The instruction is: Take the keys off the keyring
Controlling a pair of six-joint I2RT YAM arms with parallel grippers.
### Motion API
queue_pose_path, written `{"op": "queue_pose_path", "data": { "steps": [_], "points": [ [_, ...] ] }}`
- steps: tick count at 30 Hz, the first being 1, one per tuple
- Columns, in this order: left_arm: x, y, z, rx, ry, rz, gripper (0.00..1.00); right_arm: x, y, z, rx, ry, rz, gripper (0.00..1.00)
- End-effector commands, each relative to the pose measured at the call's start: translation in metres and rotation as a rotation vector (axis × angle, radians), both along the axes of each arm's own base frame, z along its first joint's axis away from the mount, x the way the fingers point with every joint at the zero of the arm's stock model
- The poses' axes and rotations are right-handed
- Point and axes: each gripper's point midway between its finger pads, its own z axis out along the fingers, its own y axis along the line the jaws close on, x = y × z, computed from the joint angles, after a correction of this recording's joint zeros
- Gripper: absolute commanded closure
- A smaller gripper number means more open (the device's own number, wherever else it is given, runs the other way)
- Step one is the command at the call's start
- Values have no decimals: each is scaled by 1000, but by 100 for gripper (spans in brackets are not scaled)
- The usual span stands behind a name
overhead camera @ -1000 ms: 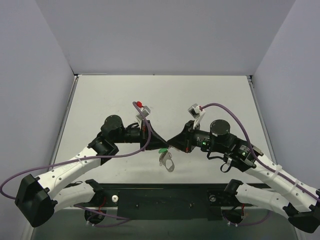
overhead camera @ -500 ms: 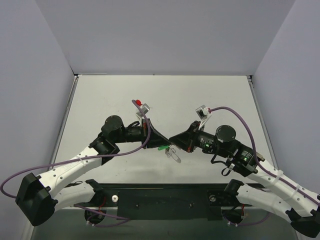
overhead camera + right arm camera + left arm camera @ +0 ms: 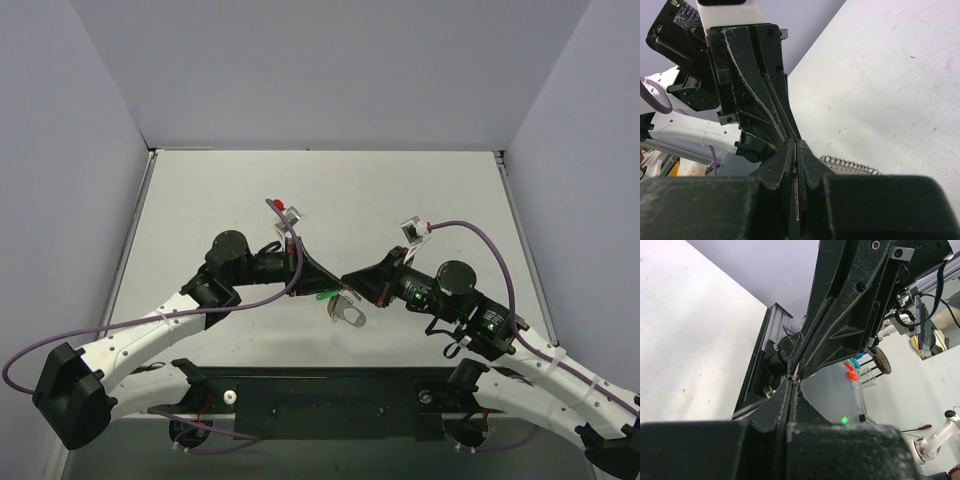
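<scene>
The keys have little room to slide because both grippers' fingers are crowded together at the keyring (image 3: 796,371). My left gripper should therefore open, back away and come in turned.
My two grippers meet tip to tip above the table's near middle. The right gripper (image 3: 347,281) is shut on the keyring (image 3: 797,175), which shows edge-on as a thin metal strip between its fingers. The ring's silvery chain (image 3: 847,165) trails out beside the right finger, and a silvery loop (image 3: 347,311) hangs below the tips. The left gripper (image 3: 333,285) is shut too, with a thin pale sliver (image 3: 798,371) nipped at its tips; it looks like part of the keyring, mostly hidden. A small green piece (image 3: 325,296) shows under the left fingers.
The white table (image 3: 330,200) stretches behind the grippers, walled in by grey panels left, right and back. Purple cables (image 3: 470,232) loop over both arms. The black base bar (image 3: 330,400) runs along the near edge.
The right arm has drawn back to the right and rolled its wrist. The hanging loop has swung a little to the right, still slanting down. The left arm has barely moved.
</scene>
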Motion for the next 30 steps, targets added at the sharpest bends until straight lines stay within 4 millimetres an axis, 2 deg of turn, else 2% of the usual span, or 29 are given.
{"op": "queue_pose_path", "data": {
  "steps": [1, 12, 19, 25, 30],
  "points": [
    [36, 5, 31, -83, -67, 166, 100, -17, 5, 8, 50, -1, 60, 100],
    [55, 7, 28, -108, 21, 264, 100, -15, 6, 3, 74, 2, -6, 100],
    [71, 14, 29, -112, 74, 375, 100, -13, 19, 9, 61, -18, -12, 100],
    [77, 19, 39, -125, 69, 423, 100, -12, 23, 10, 65, -21, -18, 100],
    [76, 19, 37, -107, 57, 420, 100, -10, 21, 15, 70, -30, -33, 100]
  ]
}}
